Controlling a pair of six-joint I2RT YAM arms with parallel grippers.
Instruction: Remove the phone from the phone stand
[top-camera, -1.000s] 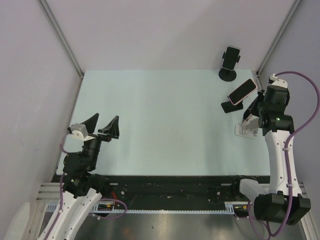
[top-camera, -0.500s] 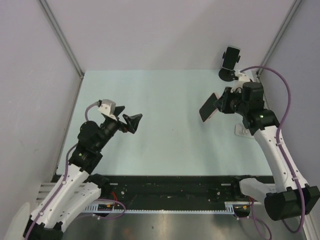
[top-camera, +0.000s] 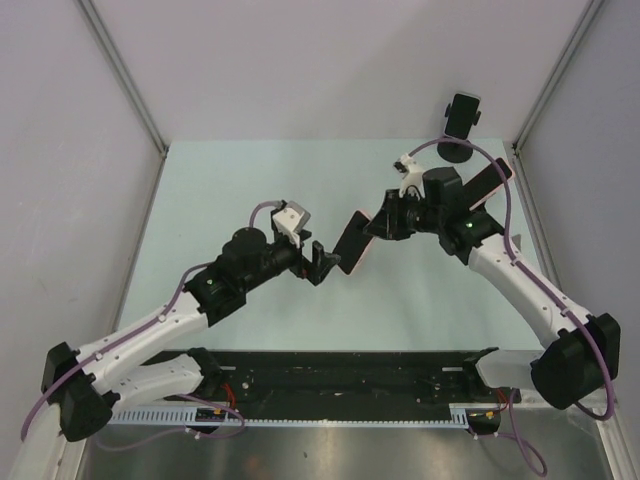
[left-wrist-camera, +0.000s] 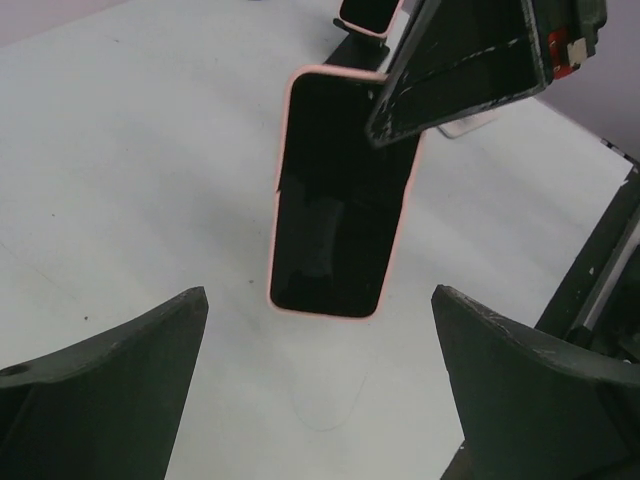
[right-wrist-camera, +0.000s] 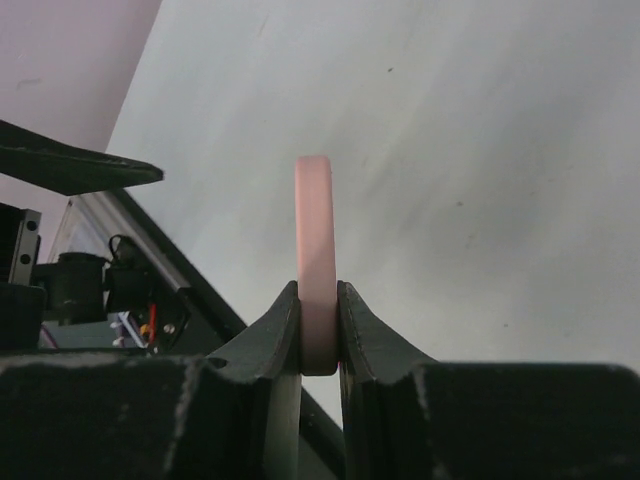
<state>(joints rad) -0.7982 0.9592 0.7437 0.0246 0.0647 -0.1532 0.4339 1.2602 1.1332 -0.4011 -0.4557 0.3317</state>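
Observation:
The phone's free lower end (top-camera: 348, 260) is in line with my left gripper's open fingers. I should continue to move in until the fingers are on either side of its long edges (left-wrist-camera: 273, 235), then close them.
A phone (top-camera: 353, 242) in a pink case with a dark screen hangs tilted in the air over the middle of the table. My right gripper (top-camera: 377, 228) is shut on its upper end. In the right wrist view the pink edge of the phone (right-wrist-camera: 314, 230) stands pinched between the fingers of the right gripper (right-wrist-camera: 318, 300). My left gripper (top-camera: 321, 263) is open just left of the phone's lower end. In the left wrist view the phone (left-wrist-camera: 335, 210) hangs ahead of the wide left gripper (left-wrist-camera: 318, 300), touching neither finger. The phone stand is hidden behind my right arm.
A second pink-edged phone (top-camera: 489, 182) leans behind my right arm at the right side, also seen as the second phone (left-wrist-camera: 368, 12). A black clamp holder (top-camera: 461, 118) on a round base stands at the back right corner. Grey walls close in on three sides.
The right gripper carried the phone from the right edge leftward to mid-table. The left arm reached forward and right, bringing its open gripper up to the phone's lower end.

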